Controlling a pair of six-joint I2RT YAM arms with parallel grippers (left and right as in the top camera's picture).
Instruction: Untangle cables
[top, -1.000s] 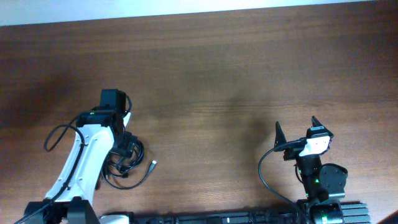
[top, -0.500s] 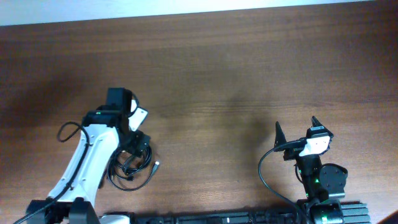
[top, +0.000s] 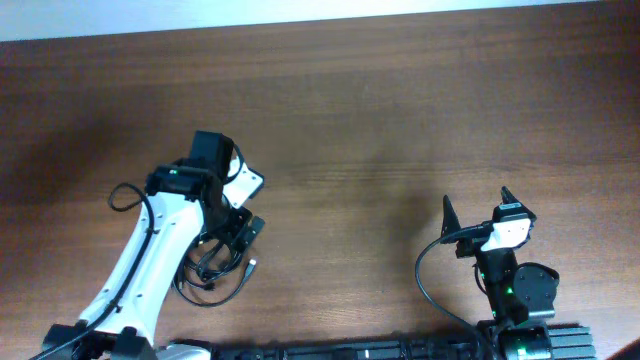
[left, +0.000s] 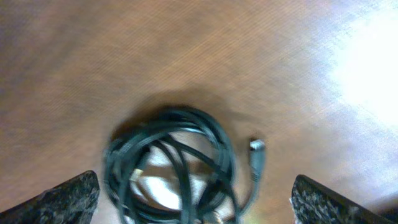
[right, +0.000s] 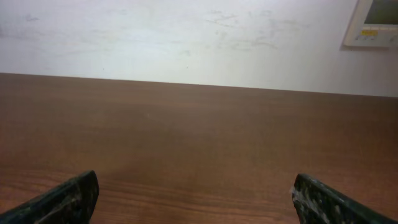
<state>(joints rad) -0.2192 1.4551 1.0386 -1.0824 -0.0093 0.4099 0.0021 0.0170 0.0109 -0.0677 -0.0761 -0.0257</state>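
The black bundle's middle pieces are centred between my open fingers. My left gripper should keep going down until its fingers are on both sides of those pieces, and then close.
The cables lie as one coiled black bundle on the brown table near the front left, with a small plug end sticking out to the right. In the left wrist view the bundle is blurred and lies between and just ahead of my fingertips, with its plug to the right. My left gripper hovers over the bundle's upper edge, open and empty. My right gripper is open and empty at the front right, far from the cables.
The wooden table stretches to a white wall at the back. A thick black wire loops beside the right arm's base. A dark rail runs along the front edge.
My left arm has swung right and slightly back, and its wrist has turned over the bundle. The cables have hardly shifted. The right arm has not moved.
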